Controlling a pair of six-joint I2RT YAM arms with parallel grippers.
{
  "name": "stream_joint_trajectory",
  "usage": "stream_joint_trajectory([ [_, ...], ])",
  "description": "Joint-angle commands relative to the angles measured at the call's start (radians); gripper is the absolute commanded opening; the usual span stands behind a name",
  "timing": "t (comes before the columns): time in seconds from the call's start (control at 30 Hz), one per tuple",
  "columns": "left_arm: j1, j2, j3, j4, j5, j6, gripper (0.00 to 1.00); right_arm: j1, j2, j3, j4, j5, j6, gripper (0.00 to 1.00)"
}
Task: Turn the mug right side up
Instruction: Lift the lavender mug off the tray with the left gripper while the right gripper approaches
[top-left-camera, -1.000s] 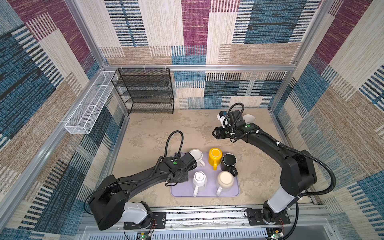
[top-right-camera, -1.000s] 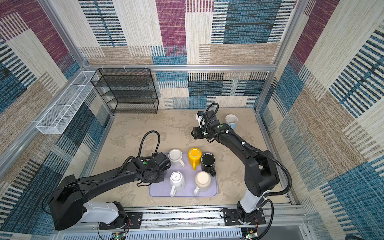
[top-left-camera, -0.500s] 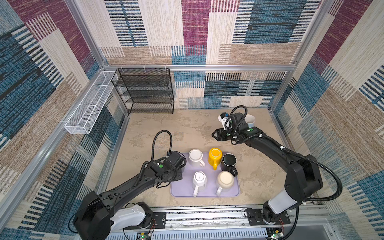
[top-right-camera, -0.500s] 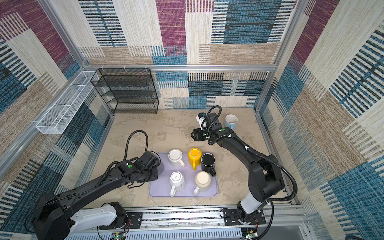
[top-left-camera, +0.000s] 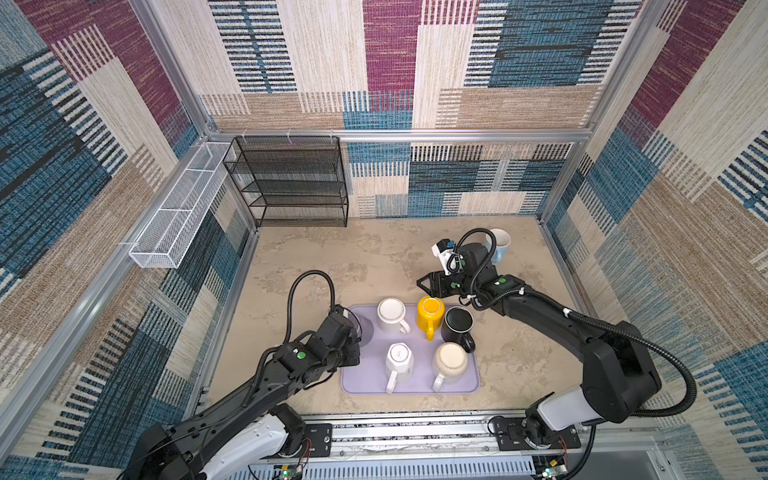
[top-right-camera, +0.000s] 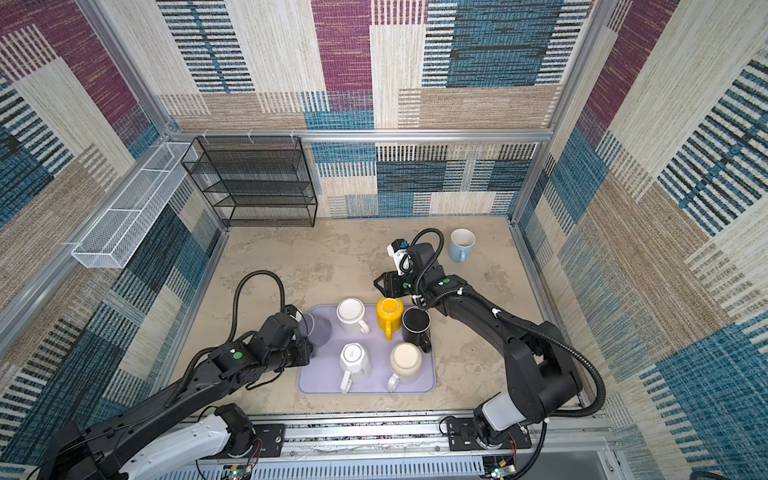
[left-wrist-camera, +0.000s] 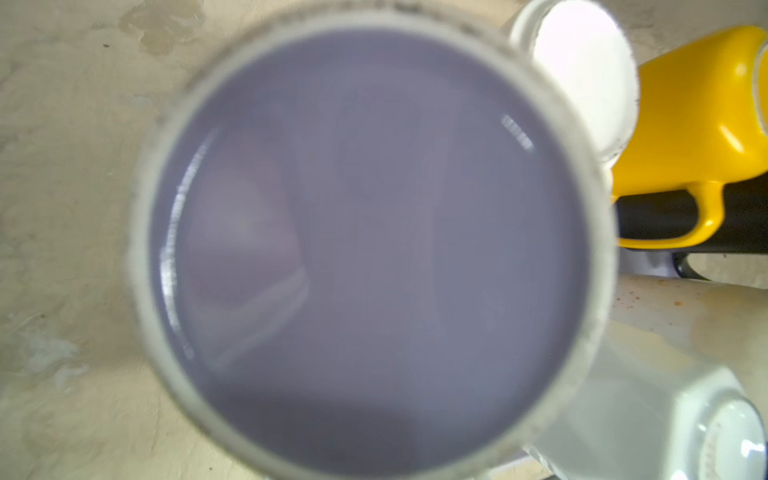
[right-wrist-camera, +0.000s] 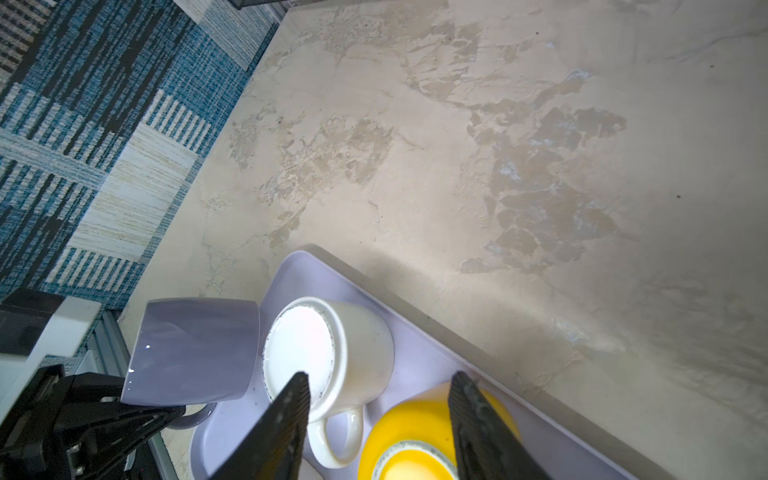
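Observation:
My open right gripper is lined up to keep moving toward that handle until its fingers close there, as the lavender mug's handle (right-wrist-camera: 193, 417) pokes out past my left gripper's fingers.
A lavender mug (top-left-camera: 362, 328) (top-right-camera: 318, 328) hangs tilted over the left end of the purple tray (top-left-camera: 415, 384) (top-right-camera: 374, 386). My left gripper (right-wrist-camera: 145, 415) is shut on its handle. In the left wrist view the lavender mug's (left-wrist-camera: 374, 249) base fills the picture and hides the jaws. The right wrist view shows the lavender mug (right-wrist-camera: 195, 349) off the tray, next to a white mug (right-wrist-camera: 332, 353). My right gripper (top-left-camera: 424, 284) (top-right-camera: 380, 284) (right-wrist-camera: 380, 376) is open, hovering just behind and above the upside-down yellow mug (top-left-camera: 431, 311) (right-wrist-camera: 415, 440), holding nothing.
Also base-up on the tray are a white mug (top-left-camera: 390, 313), a black mug (top-left-camera: 456, 324), a faceted white mug (top-left-camera: 399, 359) and a beige mug (top-left-camera: 451, 359). A light blue mug (top-left-camera: 498, 245) stands upright at the back right. A black wire shelf (top-left-camera: 291, 183) stands against the back wall.
My left gripper has drawn back to the tray's left end with the lavender mug in it. My right gripper has moved from further back toward the yellow mug.

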Motion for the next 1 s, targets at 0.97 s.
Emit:
stream_joint_trajectory([
  [0.97,0.224,0.124,0.306,0.531,0.307,0.12,0.0,0.11,-0.116,-0.139,0.485,-0.247,0.261,0.54],
])
